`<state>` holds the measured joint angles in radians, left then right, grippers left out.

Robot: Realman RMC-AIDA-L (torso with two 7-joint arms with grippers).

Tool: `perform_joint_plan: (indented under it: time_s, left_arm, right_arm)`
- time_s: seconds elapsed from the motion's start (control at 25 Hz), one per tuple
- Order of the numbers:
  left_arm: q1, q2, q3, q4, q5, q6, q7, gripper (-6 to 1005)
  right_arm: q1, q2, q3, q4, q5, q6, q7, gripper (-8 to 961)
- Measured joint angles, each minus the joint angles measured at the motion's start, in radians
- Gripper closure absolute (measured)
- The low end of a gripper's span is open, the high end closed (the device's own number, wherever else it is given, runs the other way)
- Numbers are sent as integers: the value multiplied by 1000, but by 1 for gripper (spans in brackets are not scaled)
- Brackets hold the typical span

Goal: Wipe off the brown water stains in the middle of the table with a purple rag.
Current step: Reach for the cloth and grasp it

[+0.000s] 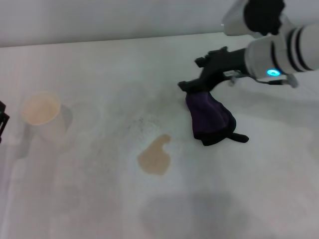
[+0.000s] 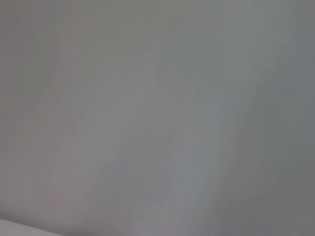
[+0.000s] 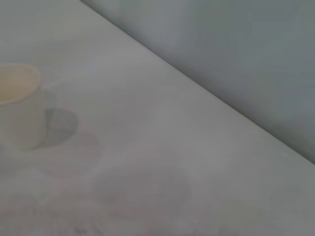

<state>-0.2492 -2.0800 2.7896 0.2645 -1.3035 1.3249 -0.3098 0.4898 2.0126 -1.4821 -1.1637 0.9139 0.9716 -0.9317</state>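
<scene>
The purple rag (image 1: pixel 210 120) lies clear of the stain and my right gripper's fingers are open, so my right gripper should go on down to the rag's middle (image 1: pixel 216 108) and close there.
In the head view, the tan brown water stain (image 1: pixel 155 156) lies in the middle of the white table (image 1: pixel 89 199). My right gripper (image 1: pixel 192 88) is open over the top of the purple rag (image 1: pixel 209 117), which lies to the right of the stain with its black tail (image 1: pixel 238 137) trailing on the tabletop. The rag is apart from the stain. My left gripper (image 1: pixel 2 122) shows only as a dark sliver at the left edge, parked. The wrist views show neither rag nor stain.
A white paper cup (image 1: pixel 42 117) stands at the left of the table; it also shows in the right wrist view (image 3: pixel 17 113). A faint grey speckled smudge (image 1: pixel 142 123) lies just beyond the stain. The table's far edge (image 1: pixel 124 39) meets a grey wall.
</scene>
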Motion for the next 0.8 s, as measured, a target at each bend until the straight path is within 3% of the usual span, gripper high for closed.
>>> perform_joint_plan:
  time_s: [0.16,0.6,0.72,0.8]
  left_arm:
    - [0,0,-11,-7,-10,-3,0,112]
    - [-18,0,-13,-8,-25,-6,0,112]
    - [-24,0,-13,-8,-26,-6,0,111]
    - [-29,0,-13,-9,-27,-6,0,111]
  right_arm:
    - [-79,0,0,-102,-121,26,40,115]
    - [-44,3,-11,-25,-156,77,46,145]
    - [-37,5,-14,-7,-153,81,41,310]
    - [-26,6,-22,18,-151,72,39,321]
